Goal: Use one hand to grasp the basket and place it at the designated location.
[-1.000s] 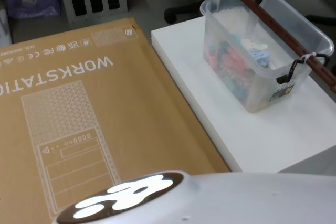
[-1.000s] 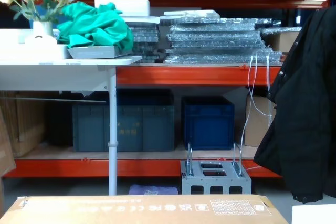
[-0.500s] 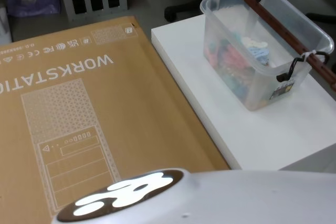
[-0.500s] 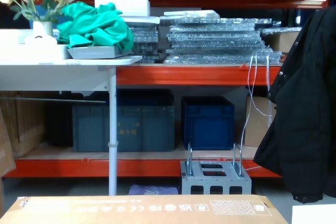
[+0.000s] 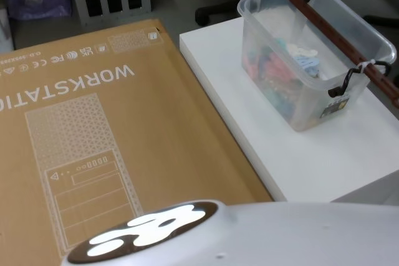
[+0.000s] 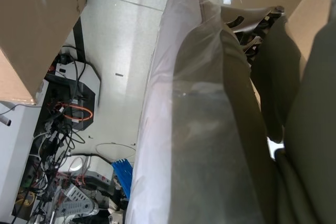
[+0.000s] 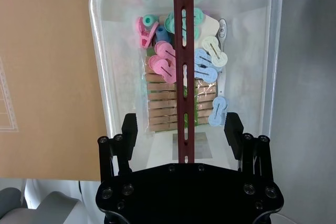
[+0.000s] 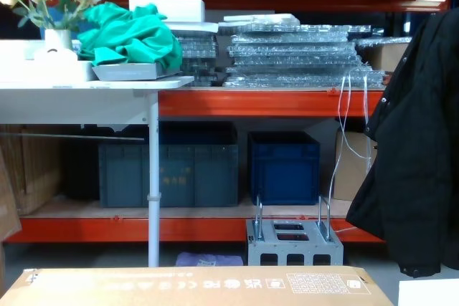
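Note:
The basket (image 7: 125,80) should come along when I lift the reddish-brown bar handle, and the basket's clips should barely move, because the bar (image 7: 184,72) runs lengthwise over the middle.
The basket (image 5: 298,109), a clear plastic tub holding coloured clips and wooden pegs, stands on the white table (image 5: 312,166) at the right in the head view. Its reddish-brown bar handle (image 5: 324,26) runs lengthwise over the top, tied on with white zip ties. In the right wrist view my right gripper (image 7: 181,129) is open over the near end of the basket (image 7: 100,51), one black finger (image 7: 129,129) on each side of the handle (image 7: 182,66) with wide gaps. How high it hangs over the bar I cannot tell.
A large flat cardboard box (image 5: 93,141) lies to the left of the white table. A grey metal block (image 8: 294,241) stands on the floor beyond it, below shelves with dark blue crates (image 8: 283,166). A black jacket (image 8: 416,163) hangs at the right.

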You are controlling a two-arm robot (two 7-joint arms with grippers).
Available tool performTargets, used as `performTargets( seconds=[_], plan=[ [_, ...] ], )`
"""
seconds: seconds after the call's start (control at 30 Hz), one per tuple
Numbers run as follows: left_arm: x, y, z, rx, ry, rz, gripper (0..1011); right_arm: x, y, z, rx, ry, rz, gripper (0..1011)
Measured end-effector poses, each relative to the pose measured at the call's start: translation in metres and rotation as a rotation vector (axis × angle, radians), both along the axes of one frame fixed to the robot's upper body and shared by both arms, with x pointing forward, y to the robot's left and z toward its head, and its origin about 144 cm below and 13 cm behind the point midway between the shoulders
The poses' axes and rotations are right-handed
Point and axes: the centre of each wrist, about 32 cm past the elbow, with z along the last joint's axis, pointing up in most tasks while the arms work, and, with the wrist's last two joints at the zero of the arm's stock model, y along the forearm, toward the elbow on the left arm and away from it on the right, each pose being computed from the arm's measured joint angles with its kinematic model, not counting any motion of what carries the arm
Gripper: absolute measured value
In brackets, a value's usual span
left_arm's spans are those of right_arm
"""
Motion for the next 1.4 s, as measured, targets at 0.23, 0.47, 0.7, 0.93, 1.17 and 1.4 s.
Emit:
performTargets(
  seconds=[0.23,0.47,0.7,0.93,1.17,1.4],
  plan=[
    [0.000,0.000,0.000,0.000,0.000,0.000,0,0.001,0.000,0.000,0.002,0.002,0.002,1000],
    [0.000,0.000,0.000,0.000,0.000,0.000,0,0.010,-0.002,-0.009,0.016,0.035,0.006,1000],
    [0.000,0.000,0.000,0.000,0.000,0.000,0,0.021,0.000,-0.023,0.015,0.071,0.014,1000],
    [0.000,0.000,0.000,0.000,0.000,0.000,0,0.026,0.000,-0.030,0.010,0.089,0.011,1000],
    [0.000,0.000,0.000,0.000,0.000,0.000,0,0.032,0.000,-0.041,0.000,0.114,0.005,1000],
    [0.000,0.000,0.000,0.000,0.000,0.000,0,0.039,-0.001,-0.053,-0.015,0.146,-0.004,1000]
  ],
)
